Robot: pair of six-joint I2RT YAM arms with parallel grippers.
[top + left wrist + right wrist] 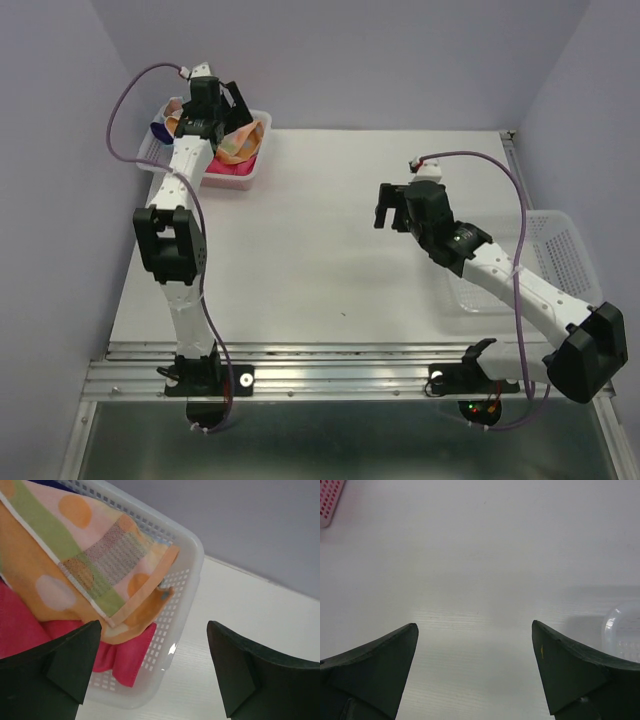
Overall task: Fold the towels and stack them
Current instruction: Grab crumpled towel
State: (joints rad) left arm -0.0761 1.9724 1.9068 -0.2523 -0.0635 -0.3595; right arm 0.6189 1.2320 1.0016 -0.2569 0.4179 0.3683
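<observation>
I can see the orange-yellow patterned towel's hem lying uncovered above the pink towel, so I should go on lowering my left gripper until its open fingers are on both sides of that hem and close.
The towels lie bunched in a white mesh basket at the back left. An orange-yellow patterned towel rests on top, over a bright pink towel. A dark navy towel peeks out at the basket's far left end. My left gripper hangs open above the basket's right corner, touching no cloth. My right gripper is open over bare white tabletop right of centre, with nothing between its fingers.
A second white mesh basket stands at the right edge, under my right arm; its clear rounded corner shows in the right wrist view. Grey walls close in the back and sides. A metal rail runs along the near edge.
</observation>
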